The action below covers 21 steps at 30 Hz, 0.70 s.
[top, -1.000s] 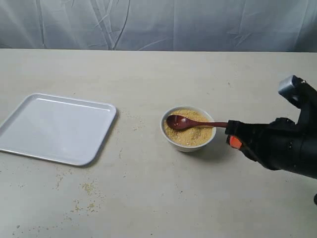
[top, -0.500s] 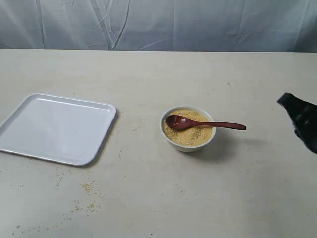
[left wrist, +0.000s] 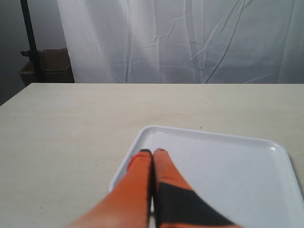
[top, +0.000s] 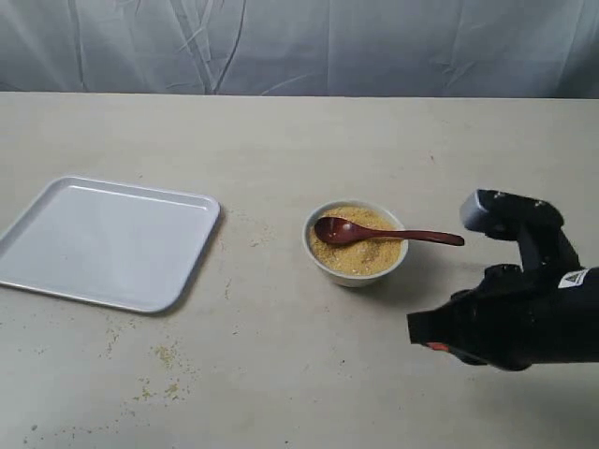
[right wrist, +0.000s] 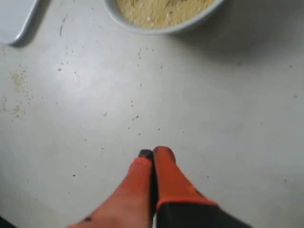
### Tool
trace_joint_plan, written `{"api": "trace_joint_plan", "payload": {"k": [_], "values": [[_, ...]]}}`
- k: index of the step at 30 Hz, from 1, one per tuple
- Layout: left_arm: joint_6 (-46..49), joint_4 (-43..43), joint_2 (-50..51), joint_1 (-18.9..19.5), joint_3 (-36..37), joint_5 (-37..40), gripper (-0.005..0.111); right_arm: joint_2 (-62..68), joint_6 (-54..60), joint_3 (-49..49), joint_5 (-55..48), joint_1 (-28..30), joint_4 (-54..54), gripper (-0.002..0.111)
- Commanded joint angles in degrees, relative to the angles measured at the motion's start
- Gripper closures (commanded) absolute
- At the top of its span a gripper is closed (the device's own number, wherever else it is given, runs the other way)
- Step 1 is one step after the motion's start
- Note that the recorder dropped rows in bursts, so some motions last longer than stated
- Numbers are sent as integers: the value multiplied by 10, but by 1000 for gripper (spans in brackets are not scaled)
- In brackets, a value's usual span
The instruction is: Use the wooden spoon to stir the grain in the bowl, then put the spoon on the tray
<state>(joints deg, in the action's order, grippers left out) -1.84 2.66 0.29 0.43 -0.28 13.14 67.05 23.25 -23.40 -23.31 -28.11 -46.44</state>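
The robot's right gripper is aimed at the table in front of the bowl, at a crooked angle to the spoon's handle, so it should swing back, turn and open around the handle's end.
The white bowl stands mid-table holding yellow grain. The dark wooden spoon lies with its oval end in the grain and its handle resting over the rim, pointing right, free of any gripper. My right gripper is shut and empty, low over the table in front of and to the right of the bowl; its wrist view shows the fingertips pressed together, with the bowl and grain beyond. The white tray lies at the left. My left gripper is shut and empty in front of the tray.
Spilled grains are scattered on the table in front of the tray, with more specks between the tray and the bowl. A pale curtain hangs behind the table. The tray's corner shows in the right wrist view.
One second ago the right gripper was at the spoon's handle; it pulled away and now sits lower, in front of the bowl. The spoon stayed in the bowl.
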Motion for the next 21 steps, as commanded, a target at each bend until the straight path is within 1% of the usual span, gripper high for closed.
{"api": "trace_joint_plan", "payload": {"k": [1,3,4,5,7,10,11,13,14,17,18,19,21], "values": [[-1,-2,-3,0,3,-7,106,6,38,22,101,-3,-167,109],[-1,-2,-3,0,3,-7,106,0,80,40,206,-21,-302,109],[-1,-2,-3,0,3,-7,106,-1,91,45,242,-32,-335,109],[-1,-2,-3,0,3,-7,106,-1,93,49,262,-40,-353,109],[-1,-2,-3,0,3,-7,106,-1,84,52,276,-57,-352,109],[-1,-2,-3,0,3,-7,106,-4,31,53,318,-91,-347,109],[-1,-2,-3,0,3,-7,106,-8,2,53,344,-107,-334,109],[-1,-2,-3,0,3,-7,106,-14,-93,53,390,-144,-263,109],[-1,-2,-3,0,3,-7,106,-15,-163,53,411,-165,-196,109],[-1,-2,-3,0,3,-7,106,-14,-372,54,485,-232,47,109],[-1,-2,-3,0,3,-7,106,-12,-427,56,524,-251,102,109],[-1,-2,-3,0,3,-7,106,-7,-472,60,557,-264,121,109],[-1,-2,-3,0,3,-7,106,6,-525,68,619,-280,94,109]]}}
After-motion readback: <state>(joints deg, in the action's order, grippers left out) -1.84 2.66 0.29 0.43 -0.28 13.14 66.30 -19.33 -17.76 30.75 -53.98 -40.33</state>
